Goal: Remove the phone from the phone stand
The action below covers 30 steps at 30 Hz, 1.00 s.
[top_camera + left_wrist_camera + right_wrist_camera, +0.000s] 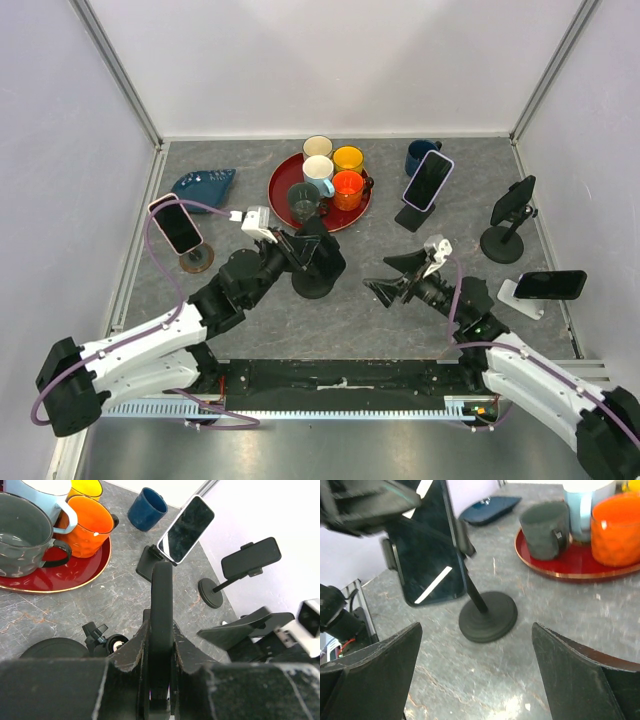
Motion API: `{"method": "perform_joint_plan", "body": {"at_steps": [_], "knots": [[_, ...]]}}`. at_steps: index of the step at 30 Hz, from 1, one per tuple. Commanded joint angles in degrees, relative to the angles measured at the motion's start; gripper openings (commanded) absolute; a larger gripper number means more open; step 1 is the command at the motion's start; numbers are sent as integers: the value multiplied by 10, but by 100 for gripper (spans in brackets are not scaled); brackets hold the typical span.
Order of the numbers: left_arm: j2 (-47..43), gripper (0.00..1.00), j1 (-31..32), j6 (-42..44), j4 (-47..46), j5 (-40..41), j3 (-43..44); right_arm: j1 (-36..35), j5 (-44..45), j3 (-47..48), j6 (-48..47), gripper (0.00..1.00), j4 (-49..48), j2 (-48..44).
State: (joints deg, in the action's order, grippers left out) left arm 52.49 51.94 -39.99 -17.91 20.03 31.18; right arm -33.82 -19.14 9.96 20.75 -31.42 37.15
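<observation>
The phone in my left gripper is held by the clamp [464, 539], so next my right gripper grabs the stand's pole [478, 596] and keeps it steady before the phone is pulled out.
A black phone [427, 565] sits in the clamp of a black phone stand with a round base [487, 615] in the middle of the table. My left gripper [161, 650] is shut on the phone [161, 595], which shows edge-on between its fingers. From above, the left gripper [298, 248] is over the stand's base [315, 285]. My right gripper [475, 675] is open and empty, low over the table to the right of the base. In the top view the right gripper [397, 274] lies to the right of the stand, apart from it.
A red tray [285, 200] with several mugs stands behind the stand, and a blue mug [420, 155] is to its right. Other phones on stands: pink-cased [176, 226] at left, one [428, 180] at back right, two [515, 203] [548, 285] at far right. A blue dish [205, 183] lies back left.
</observation>
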Motion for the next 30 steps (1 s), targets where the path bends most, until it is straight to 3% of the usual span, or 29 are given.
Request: {"method": "perform_joint_plan", "body": {"at_steps": [1, 6, 15, 24, 29, 30], "knots": [[-21, 2, 5, -19, -71, 22, 0, -1, 34, -92, 53, 98, -270, 62], [-42, 2, 5, -40, -42, 46, -14, -9, 42, -94, 32, 98, -384, 183], [-63, 2, 5, -31, -13, 62, -13, -38, -3, -31, 71, 98, -684, 534], [-58, 2, 4, 24, -15, 23, -10, -57, -28, -2, 31, 98, -689, 565], [-56, 2, -13, 88, -36, -73, -12, -57, -29, -16, 31, 98, -659, 537], [-57, 2, -24, 98, -41, -128, -13, -57, -30, -16, 32, 98, -651, 530]]}}
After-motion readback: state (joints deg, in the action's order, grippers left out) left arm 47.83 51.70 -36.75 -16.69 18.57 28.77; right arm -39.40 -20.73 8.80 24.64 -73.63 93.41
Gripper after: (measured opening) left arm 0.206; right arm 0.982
